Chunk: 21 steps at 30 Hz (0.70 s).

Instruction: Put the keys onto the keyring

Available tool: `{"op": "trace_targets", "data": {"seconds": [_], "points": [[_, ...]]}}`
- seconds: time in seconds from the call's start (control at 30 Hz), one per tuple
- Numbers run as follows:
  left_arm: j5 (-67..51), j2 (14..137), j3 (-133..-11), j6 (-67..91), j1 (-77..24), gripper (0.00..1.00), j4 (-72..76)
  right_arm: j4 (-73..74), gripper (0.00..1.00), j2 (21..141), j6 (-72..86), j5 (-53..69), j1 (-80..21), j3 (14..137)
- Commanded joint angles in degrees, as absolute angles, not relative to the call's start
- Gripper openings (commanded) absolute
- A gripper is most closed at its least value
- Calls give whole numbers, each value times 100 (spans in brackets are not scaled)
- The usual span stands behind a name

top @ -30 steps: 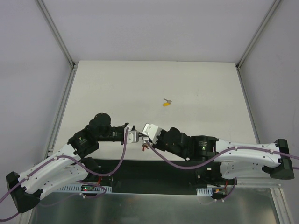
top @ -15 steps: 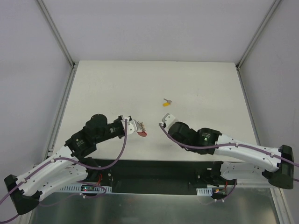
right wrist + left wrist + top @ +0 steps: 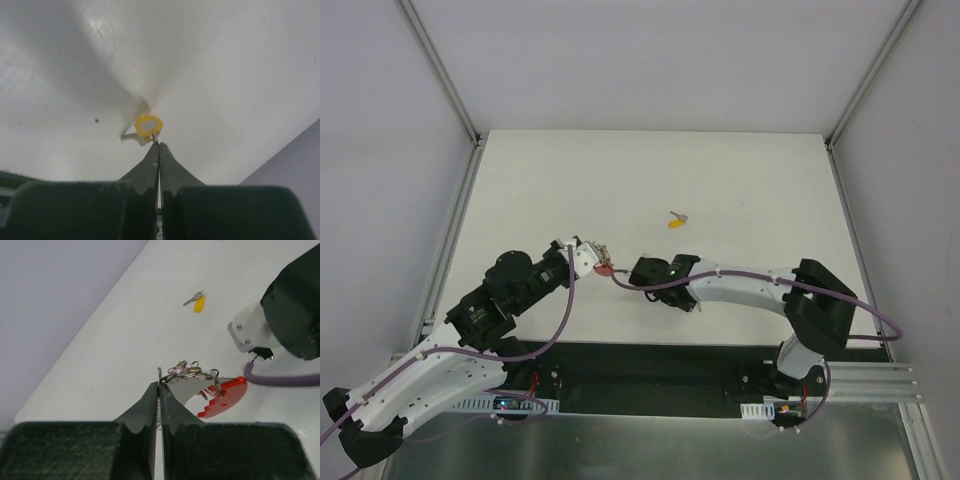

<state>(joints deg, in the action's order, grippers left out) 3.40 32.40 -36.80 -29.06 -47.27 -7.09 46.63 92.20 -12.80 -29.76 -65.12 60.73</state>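
Note:
My right gripper should lay the key flat and pinch its little ring (image 3: pixel 155 135) squarely before joining the keyring, as it dangles the yellow tag (image 3: pixel 149 125) and silver blade crookedly.
My left gripper (image 3: pixel 159 386) is shut on a small metal ring of the keyring (image 3: pixel 187 371). The bunch of rings and its red curved piece (image 3: pixel 225 396) hang just past the fingertips. From above, the left gripper (image 3: pixel 596 258) holds the keyring (image 3: pixel 604 268) over the near-centre of the table. My right gripper (image 3: pixel 159 144) is shut on the little ring of one of the keys (image 3: pixel 148 126), which has a yellow head and a silver blade. From above, the right gripper (image 3: pixel 620 278) points down at the table, tucked under its wrist. Another of the keys (image 3: pixel 677 220) (image 3: pixel 199 302) lies loose farther back.
The white table (image 3: pixel 740 190) is bounded by metal rails left and right and by grey walls. The right arm's purple cable (image 3: pixel 285 381) runs close to the red piece. The right wrist body (image 3: pixel 292 305) fills the upper right of the left wrist view.
The left gripper has carried the keyring back and slightly left. The right arm has swung round, its elbow out to the right, so its gripper now points down at the table.

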Motion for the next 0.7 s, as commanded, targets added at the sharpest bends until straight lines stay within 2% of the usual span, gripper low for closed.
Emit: {"op": "trace_targets", "data": {"seconds": [0.0, 0.27, 0.47, 0.5, 0.67], "points": [[729, 3024, -3771, -2804, -4720, 0, -237, 4360, 1, 9921, -1678, -2672, -6513, 6854], [809, 2865, -3726, -2769, -4615, 0, -141, 4078, 1, 10906, -1881, -2216, -6539, 7497], [765, 2874, -3700, -2742, -4553, 0, -123, 3859, 2, 10978, -1898, -2084, -6557, 7567], [747, 2891, -3709, -2733, -4535, 0, -123, 3797, 7, 10960, -1898, -2048, -6557, 7541], [721, 2900, -3700, -2725, -4517, 0, -114, 3709, 16, 10724, -1863, -2039, -6565, 7471]]}}
